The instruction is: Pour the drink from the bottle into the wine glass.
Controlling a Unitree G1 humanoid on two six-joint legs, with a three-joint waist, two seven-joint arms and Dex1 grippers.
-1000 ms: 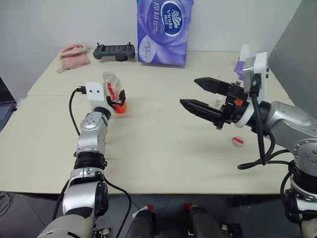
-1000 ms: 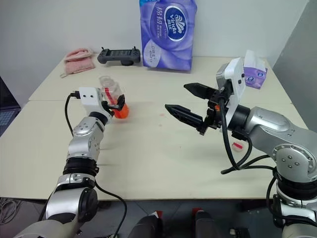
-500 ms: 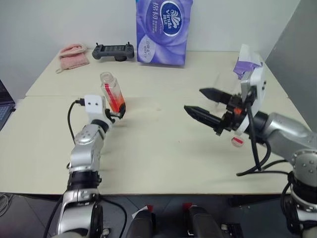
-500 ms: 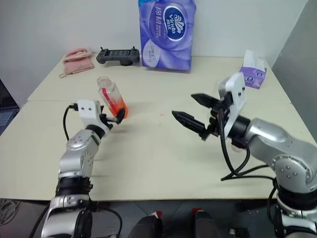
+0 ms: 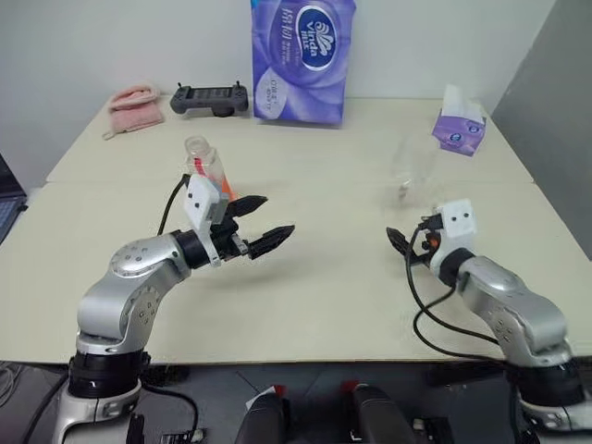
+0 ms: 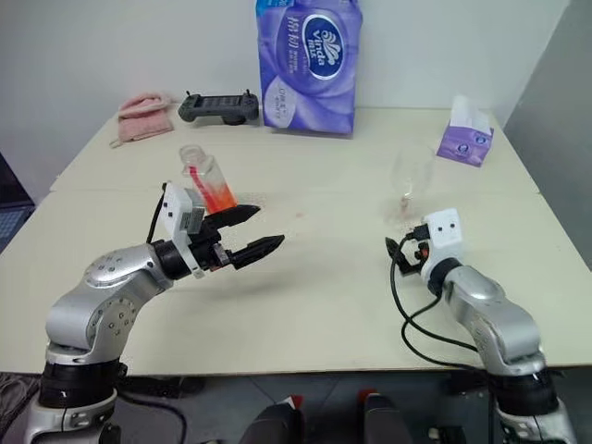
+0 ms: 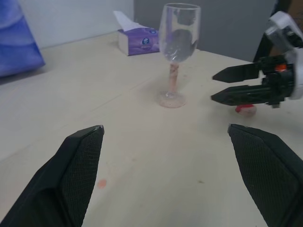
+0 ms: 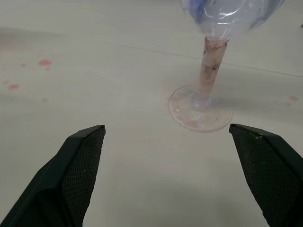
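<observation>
I expect the orange-red drink to stream out only once I tip the bottle's opening (image 5: 196,144) below its base, as the drink sits low (image 5: 228,189) in the bottle.
The bottle (image 5: 209,178) stands upright and uncapped on the left half of the table, with orange-red drink (image 5: 218,195) in its lower part. My left gripper (image 5: 279,214) is open and empty, just in front of and to the right of the bottle, pointing right toward the wine glass (image 5: 413,166). The glass stands upright at the right; its bowl looks clear and its stem (image 8: 210,61) and foot are tinted pink. Low over the table just in front of the glass, my right gripper (image 5: 400,242) is open and empty, its fingers (image 7: 236,73) spread.
A large purple tissue pack (image 5: 301,55), a black controller (image 5: 211,95) and a pink cloth (image 5: 134,100) lie along the back edge. A small purple tissue box (image 5: 460,129) sits at the back right. A red cap (image 7: 245,109) lies under my right gripper. Red drops (image 8: 45,62) spot the table.
My left gripper has drawn back from the bottle and swung right, leaving it standing. The right gripper has sunk to the table in front of the glass.
</observation>
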